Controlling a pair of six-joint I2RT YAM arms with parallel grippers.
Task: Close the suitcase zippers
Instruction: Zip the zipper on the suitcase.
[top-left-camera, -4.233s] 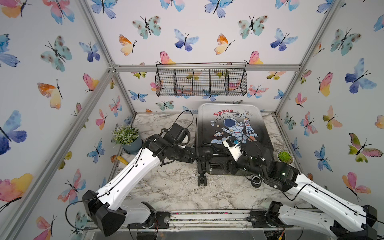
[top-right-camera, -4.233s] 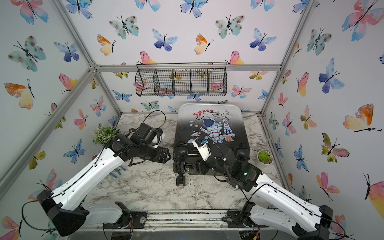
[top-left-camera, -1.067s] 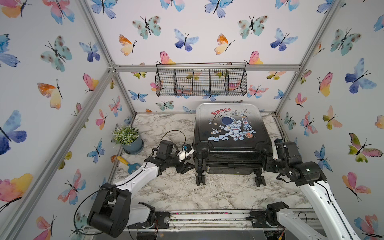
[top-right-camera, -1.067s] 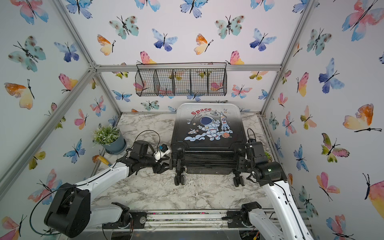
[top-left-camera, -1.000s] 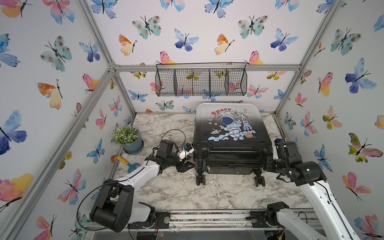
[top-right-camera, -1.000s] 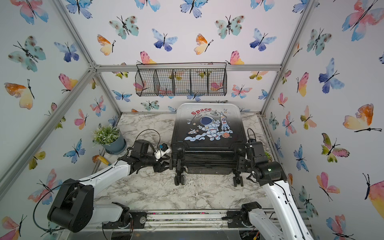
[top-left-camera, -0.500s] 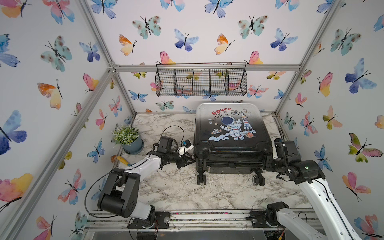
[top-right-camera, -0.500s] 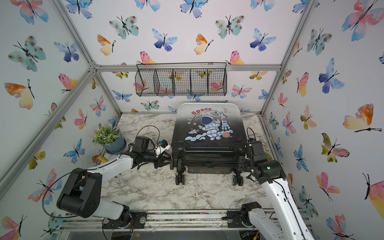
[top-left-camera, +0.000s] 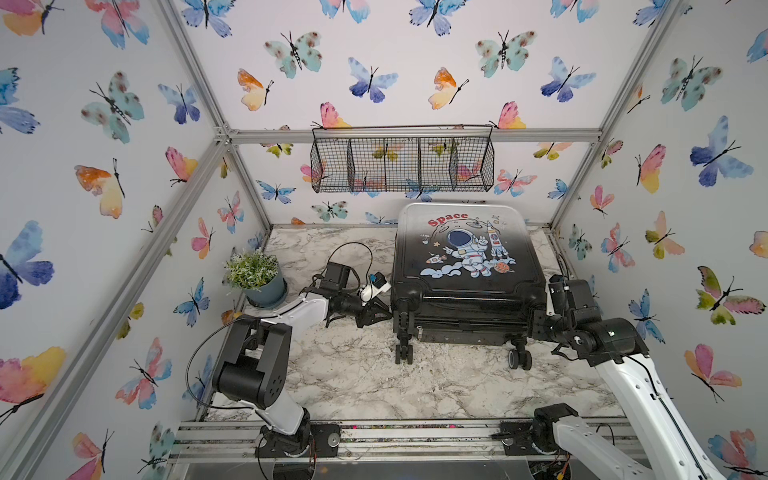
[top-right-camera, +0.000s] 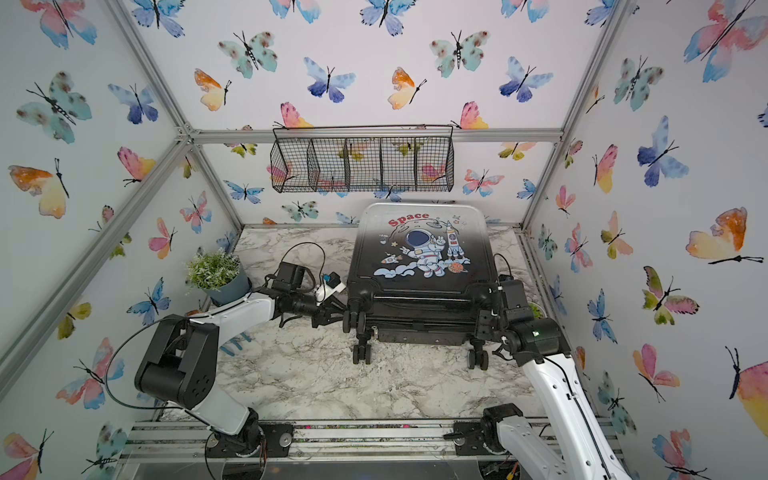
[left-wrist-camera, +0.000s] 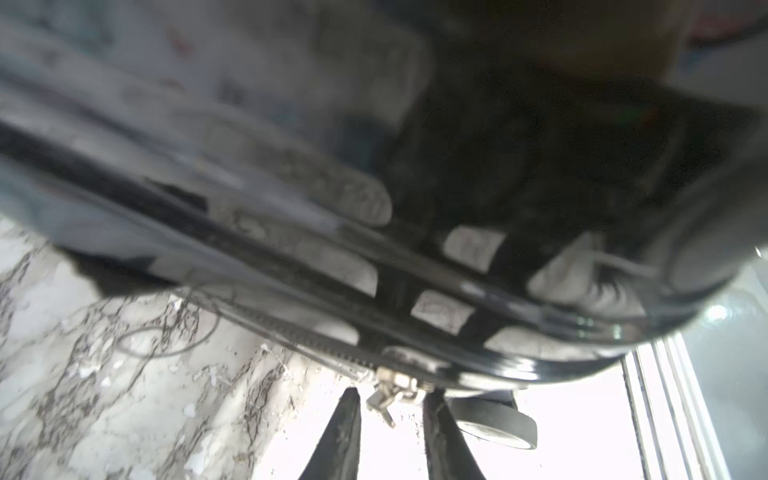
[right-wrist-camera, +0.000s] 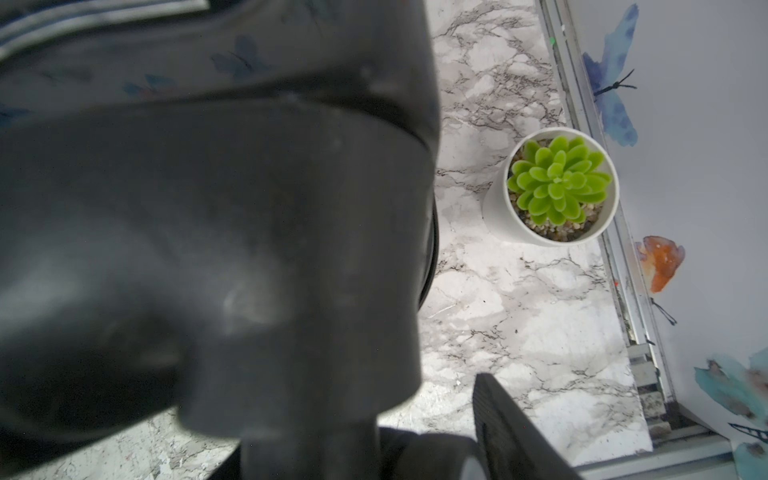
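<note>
The zipper pull hangs slanted (left-wrist-camera: 382, 405) at my left gripper's finger ends. I should open, reach in deeper and grip the pull (left-wrist-camera: 393, 390) before pulling it around the suitcase's corner.
The suitcase (top-left-camera: 465, 266) (top-right-camera: 419, 257) lies flat with its astronaut side up and its wheels toward the front. My left gripper (top-left-camera: 384, 309) (top-right-camera: 343, 311) reaches its near left corner, low by the table. In the left wrist view a small metal zipper pull (left-wrist-camera: 388, 395) hangs from the black zipper band (left-wrist-camera: 291, 332). My left gripper (left-wrist-camera: 392, 392) has narrowed around the pull, with a gap still showing on one side. My right gripper (top-left-camera: 538, 326) (top-right-camera: 484, 324) sits against the near right corner. One of its fingers (right-wrist-camera: 507, 419) shows beside the dark shell (right-wrist-camera: 208, 208); the other is hidden.
A blue pot with a leafy plant (top-left-camera: 257, 278) stands at the left wall. A white pot with a green succulent (right-wrist-camera: 557, 187) stands close behind my right wrist by the metal frame rail (right-wrist-camera: 623, 270). A wire basket (top-left-camera: 401, 164) hangs on the back wall. A case wheel (left-wrist-camera: 494, 419) is beside my left fingers.
My left gripper has moved in to the case's near left corner and its jaws have narrowed around the pull. The case's near right wheel has shifted slightly. The right arm has barely moved at the near right corner.
</note>
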